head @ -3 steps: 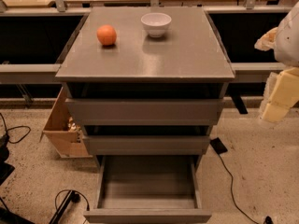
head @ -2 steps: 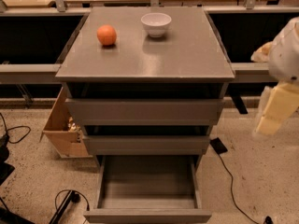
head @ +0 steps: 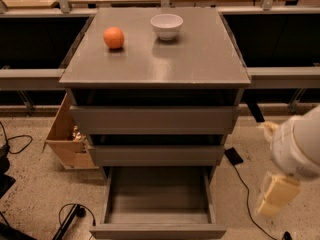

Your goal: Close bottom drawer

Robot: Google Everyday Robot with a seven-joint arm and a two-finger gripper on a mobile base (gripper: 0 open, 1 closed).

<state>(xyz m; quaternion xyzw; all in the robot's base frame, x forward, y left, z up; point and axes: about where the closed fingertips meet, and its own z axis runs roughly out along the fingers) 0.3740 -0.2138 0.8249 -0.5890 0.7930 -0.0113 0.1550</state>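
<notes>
The robot's gripper hangs free beside the bottom drawer and there is open floor (head: 238, 213) near the drawer's front panel (head: 212, 232), so the robot should keep bringing the gripper down until it is level with that panel.
The bottom drawer (head: 157, 230) of the grey cabinet is pulled far out. Its flat front panel lies at the lower edge of the camera view and its boxy tray (head: 157, 191) shows open and bare inside. The middle drawer (head: 156, 155) and top drawer (head: 154, 120) above it stand only slightly out. My gripper (head: 274, 200), cream-coloured under a white arm (head: 299, 146), hangs low at the right of the cabinet. It is apart from the bottom drawer, at about the height of its tray, and holds nothing that I can see.
An orange (head: 114, 37) and a white bowl (head: 166, 25) sit on the cabinet top (head: 200, 59). A cardboard box (head: 67, 139) stands at the cabinet's left. Cables (head: 240, 184) and a small black object (head: 233, 156) lie on the speckled floor on both sides.
My arm and gripper have come down along the cabinet's right side, from the height of the upper drawers to beside the bottom drawer. The drawers have not moved.
</notes>
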